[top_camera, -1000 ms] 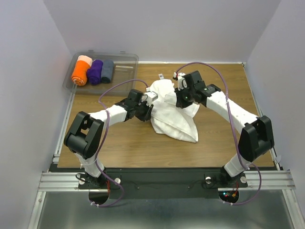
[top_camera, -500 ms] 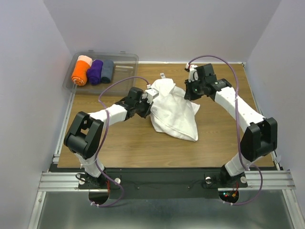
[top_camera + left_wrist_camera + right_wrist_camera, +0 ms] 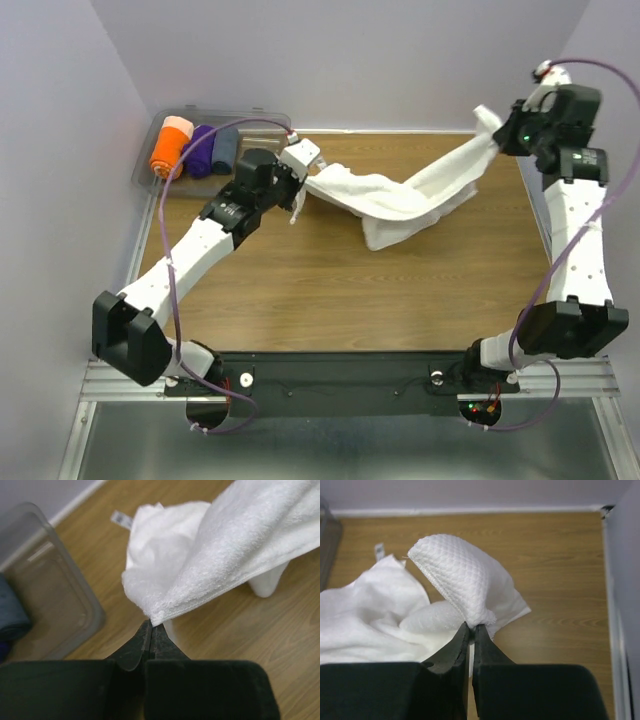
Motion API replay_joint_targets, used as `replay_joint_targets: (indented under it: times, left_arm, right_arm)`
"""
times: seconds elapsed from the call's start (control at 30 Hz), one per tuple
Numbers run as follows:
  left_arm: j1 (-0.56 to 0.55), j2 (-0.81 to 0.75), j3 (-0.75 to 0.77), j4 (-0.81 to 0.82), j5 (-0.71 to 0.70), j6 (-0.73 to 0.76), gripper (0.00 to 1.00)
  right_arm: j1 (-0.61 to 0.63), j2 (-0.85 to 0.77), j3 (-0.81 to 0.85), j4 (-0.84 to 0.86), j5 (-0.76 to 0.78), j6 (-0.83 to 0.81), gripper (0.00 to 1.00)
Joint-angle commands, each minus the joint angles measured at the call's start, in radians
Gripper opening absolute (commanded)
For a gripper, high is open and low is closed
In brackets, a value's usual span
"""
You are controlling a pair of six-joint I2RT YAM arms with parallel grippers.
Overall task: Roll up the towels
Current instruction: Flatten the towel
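Observation:
My left gripper is holding the white towel's point(image 3: 388, 232) corner up above the wood. It should pull the towel's corner over the open wood in front point(image 3: 310, 305) to spread the towel flat before rolling.
The white terry towel point(image 3: 400, 197) hangs stretched between both grippers above the wooden table, sagging in the middle with its lower fold resting on the wood. My left gripper point(image 3: 302, 168) is shut on its left corner near the far left; the left wrist view shows the towel's edge point(image 3: 210, 565) pinched at the gripper's tips point(image 3: 151, 625). My right gripper point(image 3: 497, 133) is shut on the other corner, raised at the far right; the right wrist view shows the gripper's tips point(image 3: 473, 626) clamped on a towel corner point(image 3: 460, 580).
A clear plastic bin point(image 3: 255, 140) at the far left corner holds an orange roll point(image 3: 169, 148), a purple roll point(image 3: 200, 148) and a grey-blue roll point(image 3: 226, 146). Bare wood point(image 3: 330, 290) lies in front of the towel. White walls close in on the left, the back and the right.
Both arms have spread apart and lifted: the left gripper moved up and left, the right gripper far right and up. The crumpled towel has been pulled out into a long band.

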Motion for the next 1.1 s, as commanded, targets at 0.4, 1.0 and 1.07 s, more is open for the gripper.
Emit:
replay_joint_targets:
  times: [0.4,1.0,1.07]
  left_arm:
    - [0.044,-0.036,0.345,-0.028,-0.204,0.151,0.0]
    - [-0.009,-0.41,-0.06,-0.823,0.346,0.658,0.0]
    - [-0.038,-0.401,-0.084,-0.869,0.337,0.677,0.0]
  right_arm:
    - [-0.253,0.108,0.455,0.052,0.008,0.066,0.01]
    - [-0.26,-0.415,-0.392,-0.155,0.183,-0.536,0.01]
    - [-0.26,-0.436,-0.436,-0.231,0.181,-0.584,0.01]
